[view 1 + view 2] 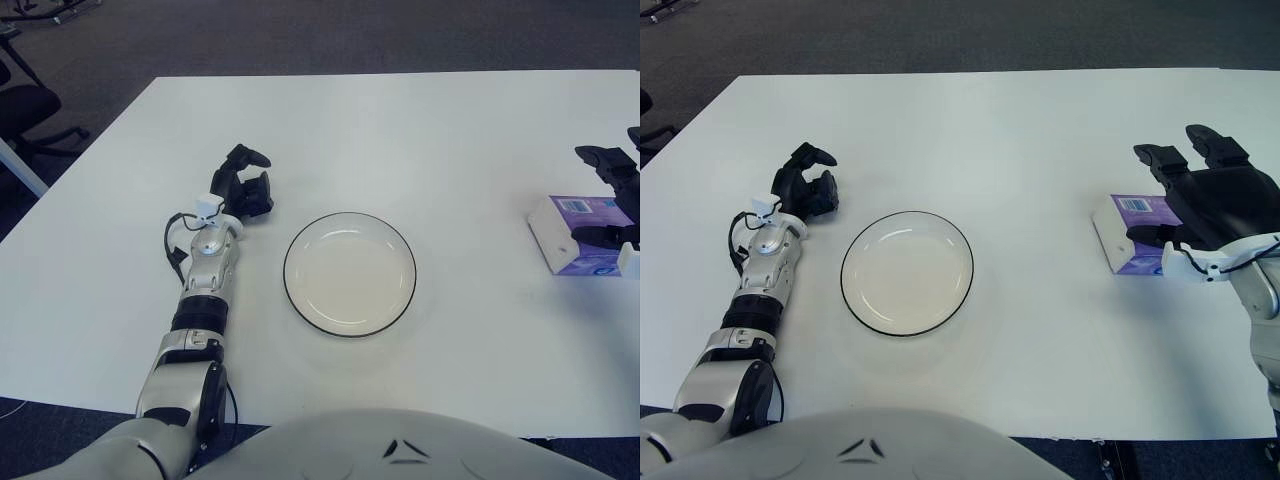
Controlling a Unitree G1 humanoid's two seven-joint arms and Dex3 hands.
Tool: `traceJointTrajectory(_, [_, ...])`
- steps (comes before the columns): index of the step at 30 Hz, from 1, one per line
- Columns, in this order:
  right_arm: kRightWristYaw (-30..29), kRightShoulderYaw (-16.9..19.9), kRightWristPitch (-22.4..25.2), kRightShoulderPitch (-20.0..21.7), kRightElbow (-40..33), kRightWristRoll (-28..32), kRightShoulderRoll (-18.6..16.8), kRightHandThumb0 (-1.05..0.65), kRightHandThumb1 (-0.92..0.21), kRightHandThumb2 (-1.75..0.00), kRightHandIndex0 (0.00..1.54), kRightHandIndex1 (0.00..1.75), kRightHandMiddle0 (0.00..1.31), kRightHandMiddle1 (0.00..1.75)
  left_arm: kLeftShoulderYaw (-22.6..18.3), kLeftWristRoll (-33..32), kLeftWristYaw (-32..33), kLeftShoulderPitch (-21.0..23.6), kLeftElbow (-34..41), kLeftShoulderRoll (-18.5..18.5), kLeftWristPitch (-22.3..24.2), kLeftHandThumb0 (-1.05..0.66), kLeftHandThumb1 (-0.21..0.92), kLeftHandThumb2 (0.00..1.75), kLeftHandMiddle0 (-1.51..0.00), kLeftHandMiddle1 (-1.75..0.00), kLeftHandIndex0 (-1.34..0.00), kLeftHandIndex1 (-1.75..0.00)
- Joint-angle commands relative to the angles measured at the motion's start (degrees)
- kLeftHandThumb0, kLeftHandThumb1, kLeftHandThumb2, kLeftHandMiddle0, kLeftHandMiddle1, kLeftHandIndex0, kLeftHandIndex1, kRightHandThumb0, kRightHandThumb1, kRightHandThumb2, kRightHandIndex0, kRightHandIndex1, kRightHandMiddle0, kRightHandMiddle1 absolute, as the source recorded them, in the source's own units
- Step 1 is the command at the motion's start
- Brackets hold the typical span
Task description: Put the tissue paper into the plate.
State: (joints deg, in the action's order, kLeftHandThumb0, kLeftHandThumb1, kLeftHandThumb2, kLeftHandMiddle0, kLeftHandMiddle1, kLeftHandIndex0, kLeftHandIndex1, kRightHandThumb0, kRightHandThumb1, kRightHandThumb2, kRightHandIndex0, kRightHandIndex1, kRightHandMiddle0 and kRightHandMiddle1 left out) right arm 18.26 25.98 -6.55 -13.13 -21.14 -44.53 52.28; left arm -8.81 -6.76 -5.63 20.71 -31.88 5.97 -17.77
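Observation:
I expect the tissue paper pack to hold its block shape as I raise and tilt it, because the flat white end stands square with straight edges.
A white plate with a dark rim sits at the table's middle. The tissue paper is a purple and white pack lying flat on the table, far right of the plate. My right hand hovers over the pack's right end with its fingers spread. Its thumb reaches along the pack's near side, and it grips nothing. Part of the pack is hidden under the palm. My left hand shows just left of the plate, idle, fingers loosely bent and empty.
The white table stretches wide around the plate. Dark carpet lies beyond its far edge, and an office chair base stands off the far left corner.

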Motion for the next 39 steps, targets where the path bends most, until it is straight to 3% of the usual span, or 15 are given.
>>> traceJointTrajectory(1, [0.53, 0.47, -0.45, 0.10, -0.01, 0.55, 0.80, -1.05, -0.92, -0.52, 0.00, 0.00, 0.00, 0.16, -0.08, -0.39, -0.49, -6.97, -4.83, -1.85, -0.11, -0.46, 0.36, 1.26, -1.30, -1.75, -0.58, -1.75])
traceJointTrajectory(11, [0.79, 0.40, -0.44, 0.32, -0.10, 0.53, 0.74, -1.05, -0.92, -0.52, 0.00, 0.00, 0.00, 0.16, -0.55, -0.89, -0.84, -6.50, -5.68, -1.86, -0.18, -0.46, 0.37, 1.25, -1.28, -1.75, -0.57, -1.75])
traceJointTrajectory(13, [12.46, 2.53, 3.47, -0.02, 1.82, 11.94, 2.68, -1.04, -0.92, -0.48, 0.00, 0.00, 0.00, 0.12, -0.58, -0.80, -0.69, -6.36, -5.82, -1.78, -0.35, -0.46, 0.37, 1.25, -1.28, -1.75, -0.57, -1.75])
traceJointTrajectory(15, [18.85, 3.51, 4.86, -0.32, 2.41, 17.64, 4.39, -1.01, -0.92, -0.33, 0.00, 0.00, 0.00, 0.05, -0.52, -0.66, -0.51, -6.29, -5.95, -1.69, -0.48, -0.46, 0.37, 1.25, -1.28, -1.75, -0.57, -1.75])
traceJointTrajectory(21, [24.55, 3.37, 6.25, -0.01, 1.28, 20.70, 6.52, -1.02, -0.92, -0.20, 0.00, 0.00, 0.00, 0.00, -0.39, -0.62, -0.57, -6.38, -5.73, -1.58, -0.37, -0.46, 0.37, 1.25, -1.28, -1.75, -0.57, -1.75])
traceJointTrajectory(30, [32.68, 2.83, 11.36, 0.58, 0.76, 25.58, 9.27, -1.03, -0.90, -0.14, 0.00, 0.00, 0.00, 0.00, -0.55, -1.28, -1.57, -6.49, -5.67, -1.49, -0.58, -0.46, 0.37, 1.25, -1.29, -1.75, -0.57, -1.75])
traceJointTrajectory(36, [38.61, 0.50, 17.69, 2.60, 2.20, 28.27, 12.30, -1.02, -0.89, -0.12, 0.00, 0.00, 0.00, 0.00, -0.62, -1.56, -1.73, -6.51, -5.65, -1.42, -0.17, -0.46, 0.37, 1.25, -1.29, -1.75, -0.57, -1.75])
traceJointTrajectory(39, [39.27, -1.15, 18.68, 3.66, 3.95, 28.66, 13.22, -1.03, -0.90, -0.12, 0.00, 0.00, 0.00, 0.00, -0.65, -1.69, -1.64, -6.70, -5.38, -1.48, 0.06, -0.46, 0.37, 1.25, -1.29, -1.75, -0.57, -1.75])
